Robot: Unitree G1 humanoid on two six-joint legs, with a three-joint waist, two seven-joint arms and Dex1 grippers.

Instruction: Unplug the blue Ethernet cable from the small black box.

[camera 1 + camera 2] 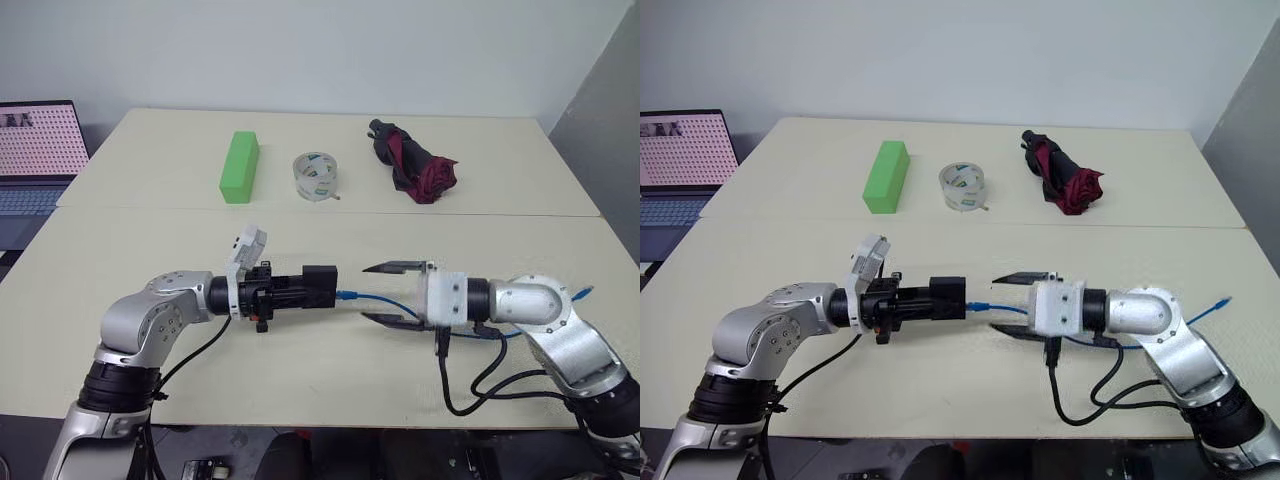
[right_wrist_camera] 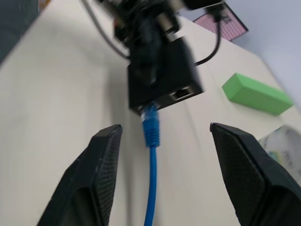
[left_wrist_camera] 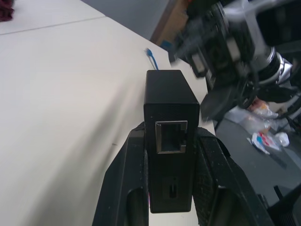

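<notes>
The small black box's ports run diagonally across my right gripper's fingers, so next I turn that gripper to line up and grip the blue plug before pulling.
My left gripper is shut on the small black box, holding it level above the table; in the left wrist view its fingers clamp the box's sides. The blue Ethernet cable runs from the box's edge between the spread fingers of my open right gripper, which does not clasp it. Its blue plug meets the box's lower corner; I cannot tell whether it sits in a port. Beside the plug an empty port shows. The cable's far end sticks up near the table's right edge.
A green block, a roll of clear tape and a folded black-and-red umbrella lie along the back of the table. A laptop stands at the far left. Black robot cables hang under my right wrist.
</notes>
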